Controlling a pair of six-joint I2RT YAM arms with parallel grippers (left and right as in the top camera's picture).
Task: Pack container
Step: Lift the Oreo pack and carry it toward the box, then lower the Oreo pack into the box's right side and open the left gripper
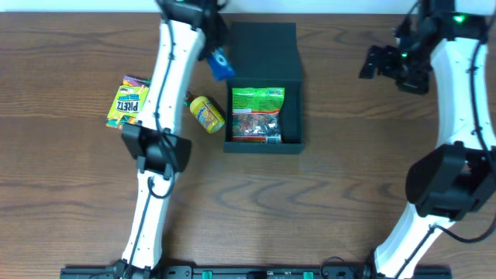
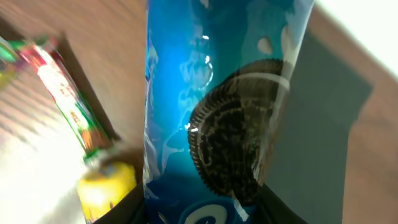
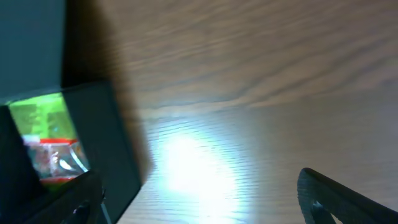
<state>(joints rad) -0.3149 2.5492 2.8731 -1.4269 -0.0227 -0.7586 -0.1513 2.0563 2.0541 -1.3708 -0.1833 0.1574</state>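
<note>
The green snack packet leaves only a narrow gap in the container (image 1: 292, 115), so my left gripper should lay the blue cookie packet (image 1: 221, 66) lengthwise there and push it down.
The dark teal container (image 1: 293, 116) sits at the table's middle back, its flap lid (image 1: 263, 50) open behind it. A green snack packet (image 1: 258, 113) lies inside; it also shows in the right wrist view (image 3: 43, 140). My left gripper (image 1: 217, 58) is shut on a blue cookie packet (image 2: 217, 112) and holds it in the air by the container's back left corner. My right gripper (image 1: 380, 62) is open and empty above bare table right of the container (image 3: 93, 124).
A yellow bottle (image 1: 207, 113) lies just left of the container. A yellow-green Pretz packet (image 1: 128, 101) lies further left; its edge shows in the left wrist view (image 2: 68, 99).
</note>
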